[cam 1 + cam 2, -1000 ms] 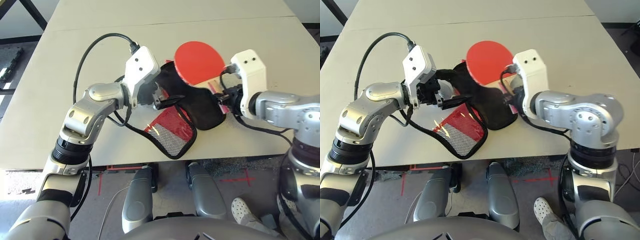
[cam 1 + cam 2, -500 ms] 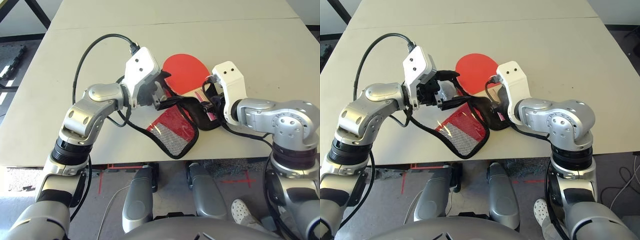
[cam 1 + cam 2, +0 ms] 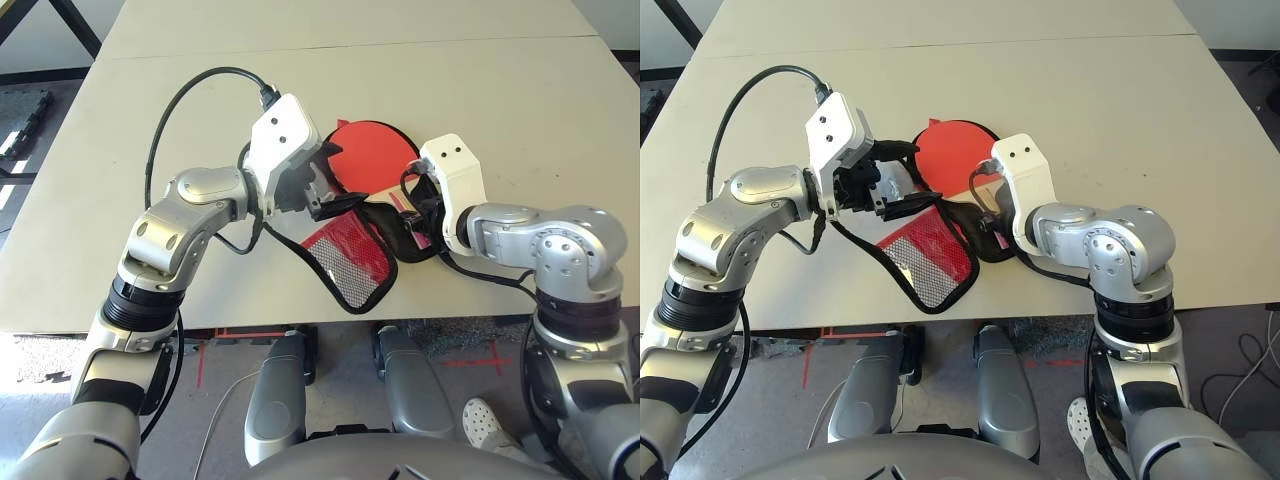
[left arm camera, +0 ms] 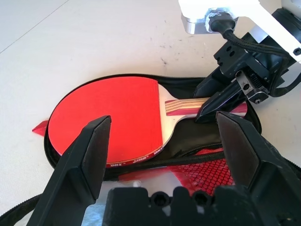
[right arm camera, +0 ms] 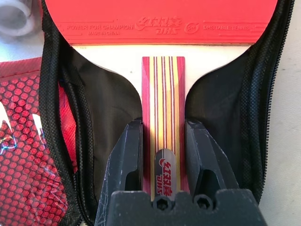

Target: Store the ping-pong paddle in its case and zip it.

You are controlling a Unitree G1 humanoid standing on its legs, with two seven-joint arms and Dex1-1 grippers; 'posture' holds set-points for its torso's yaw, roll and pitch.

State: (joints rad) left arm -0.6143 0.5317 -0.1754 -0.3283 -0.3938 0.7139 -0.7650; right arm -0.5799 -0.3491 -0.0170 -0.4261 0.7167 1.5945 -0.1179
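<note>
Next, I move both grippers out of the way before the case's red flap [image 3: 347, 252] closes over the paddle, because my left gripper is hovering over the flap and my right gripper is holding the paddle's handle.
The ping-pong paddle [image 3: 372, 155] lies flat with its red face up on the black inside of the open case [image 3: 400, 238]. The case's red flap with the mesh pocket [image 3: 345, 262] is folded back toward the table's front edge. My right gripper [image 5: 163, 127] is shut on the paddle's striped wooden handle [image 5: 163, 89], low over the case's narrow end. At the case's left side my left gripper [image 4: 163, 120] hovers open, its fingers [image 4: 89, 150] spread wide above the paddle head and the black zipper edging [image 4: 141, 165]. It holds nothing.
The tan table [image 3: 500, 90] stretches far beyond and to both sides of the case. The flap's tip [image 3: 355, 305] reaches almost to the front edge. A whitish translucent thing [image 3: 895, 185] sits under the left gripper. A black cable [image 3: 190, 90] loops off the left wrist.
My right gripper has carried the paddle from up at the right down and leftward onto the black inside of the case. The left arm and the flap have stayed put.
</note>
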